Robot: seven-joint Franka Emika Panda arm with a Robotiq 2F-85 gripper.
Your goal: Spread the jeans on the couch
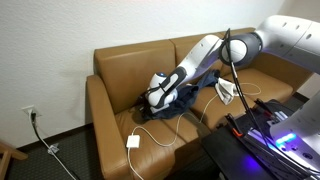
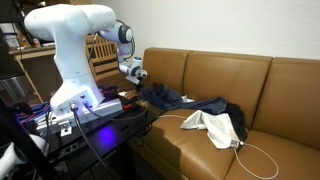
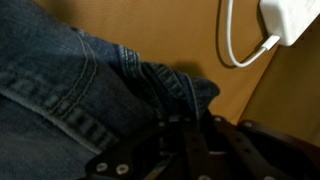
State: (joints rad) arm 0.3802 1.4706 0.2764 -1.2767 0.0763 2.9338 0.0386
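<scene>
I go on pulling a bunched fold of the jeans [image 3: 188,90], which my gripper holds with open seat [image 1: 125,118] toward the couch's armrest, until the fold is close to the armrest, before I let go.
The jeans [image 1: 190,98] lie rumpled in a dark blue heap on the seat of the tan-brown couch [image 1: 125,70]. They show in both exterior views [image 2: 185,103]. My gripper [image 1: 160,98] is down at the heap's edge [image 2: 140,84]. In the wrist view the fingers [image 3: 180,120] are closed together on a bunched fold of the jeans [image 3: 60,90], with the couch leather [image 3: 180,35] behind.
A white cable with a square plug block [image 1: 133,142] trails over the seat; the plug also shows in the wrist view [image 3: 290,20]. A white cloth [image 2: 215,125] lies beside the jeans. A black table holding the robot's base [image 2: 75,105] stands in front of the couch.
</scene>
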